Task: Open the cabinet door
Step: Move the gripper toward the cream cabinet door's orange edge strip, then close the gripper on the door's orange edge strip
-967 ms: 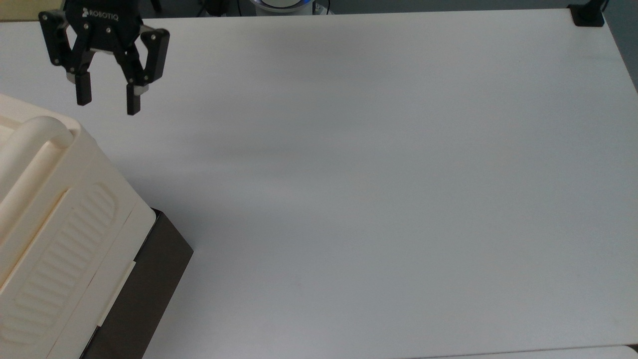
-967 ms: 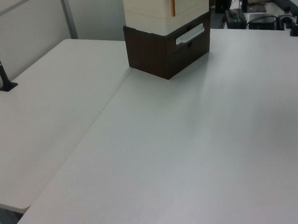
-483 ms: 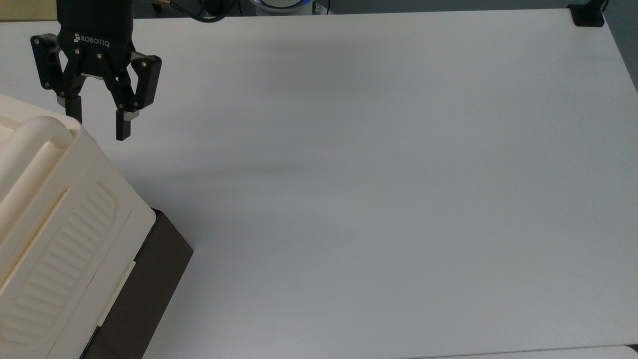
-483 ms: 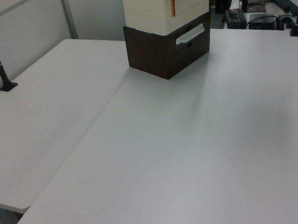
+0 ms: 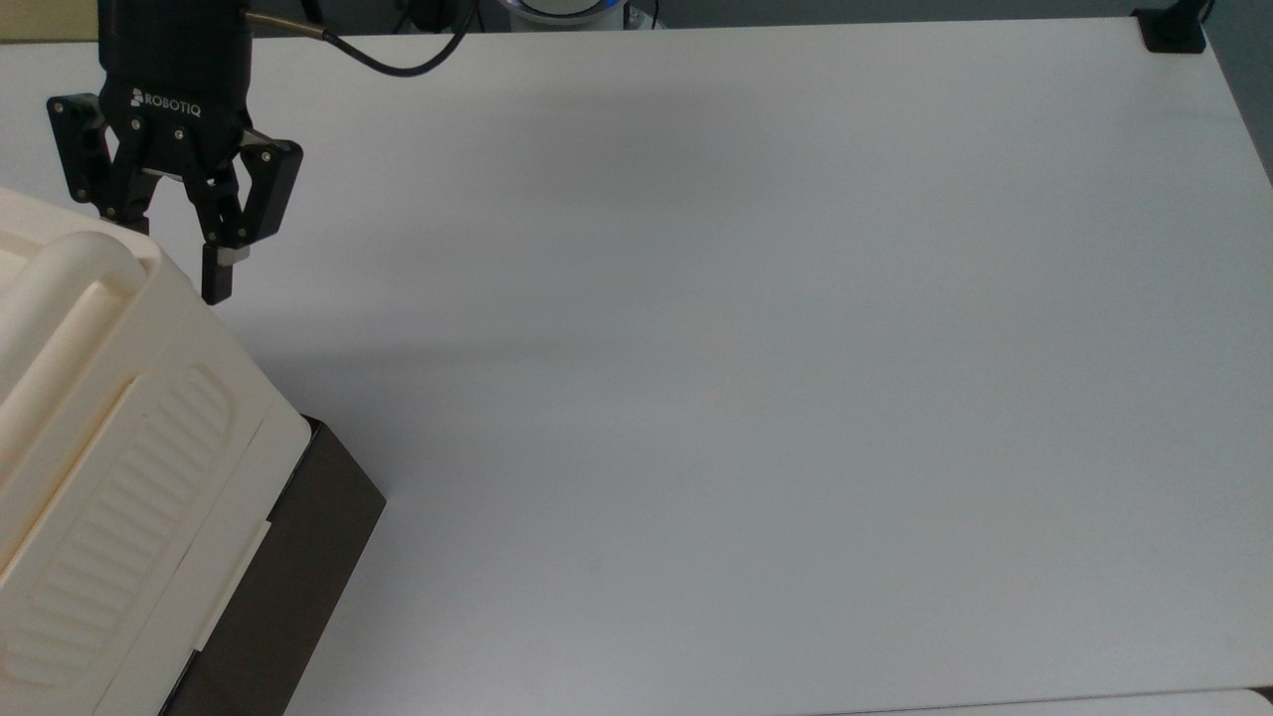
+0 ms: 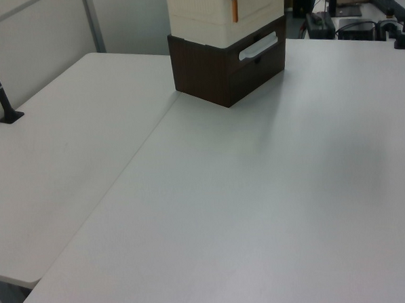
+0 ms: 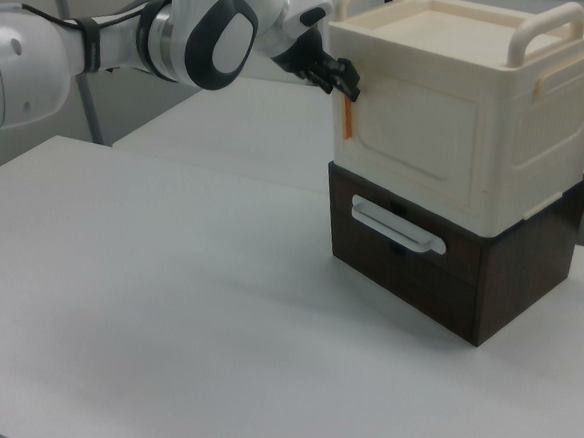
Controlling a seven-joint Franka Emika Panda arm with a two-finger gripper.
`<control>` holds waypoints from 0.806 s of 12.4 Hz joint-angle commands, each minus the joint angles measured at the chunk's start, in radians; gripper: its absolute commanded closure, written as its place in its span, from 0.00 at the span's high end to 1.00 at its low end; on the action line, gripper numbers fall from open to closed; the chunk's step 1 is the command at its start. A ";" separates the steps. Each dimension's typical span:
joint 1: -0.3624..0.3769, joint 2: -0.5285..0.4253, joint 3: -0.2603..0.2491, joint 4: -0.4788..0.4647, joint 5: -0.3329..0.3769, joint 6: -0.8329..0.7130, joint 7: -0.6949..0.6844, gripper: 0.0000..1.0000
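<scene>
My gripper will make the cabinet door [image 6: 258, 10] swing wide about its far edge when it pulls, because the orange tab [image 6: 235, 11] sits at the door's near edge.
The cabinet [image 5: 119, 447] is a cream box with thick handle bars, standing at the top view's lower left. In the right view the cabinet [image 7: 500, 113] shows its cabinet door [image 7: 413, 137], a cream panel with an orange tab [image 7: 346, 116] on its left edge. My gripper [image 5: 174, 268] is open at the cabinet's far upper corner. One finger [image 5: 217, 283] hangs beside the wall and the other is hidden behind the top rim. In the right view my gripper [image 7: 339, 79] sits just above the orange tab. The left view shows the cabinet [image 6: 208, 8] and the orange tab [image 6: 234, 13] at its top.
The cabinet sits on a dark brown drawer unit [image 7: 468, 281] with a cream pull [image 7: 396, 229]. The white table [image 5: 746, 348] stretches across the top view's right. A black clamp [image 5: 1174, 30] is at the far corner. The white arm [image 7: 134, 38] reaches in from the right view's left.
My gripper has moved down and slightly left in the top view, onto the cabinet's corner. One finger has slipped behind the top rim. It stayed open.
</scene>
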State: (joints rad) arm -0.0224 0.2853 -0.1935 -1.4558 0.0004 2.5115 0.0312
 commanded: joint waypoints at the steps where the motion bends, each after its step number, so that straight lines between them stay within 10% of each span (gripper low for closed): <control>1: 0.009 0.014 -0.018 0.015 0.013 0.032 0.013 0.25; 3: 0.009 0.015 -0.020 0.014 0.012 0.041 0.010 0.00; 10: -0.005 -0.038 -0.023 -0.026 0.007 -0.058 -0.017 0.00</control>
State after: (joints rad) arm -0.0192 0.2858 -0.2006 -1.4549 0.0069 2.5148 0.0328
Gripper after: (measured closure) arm 0.863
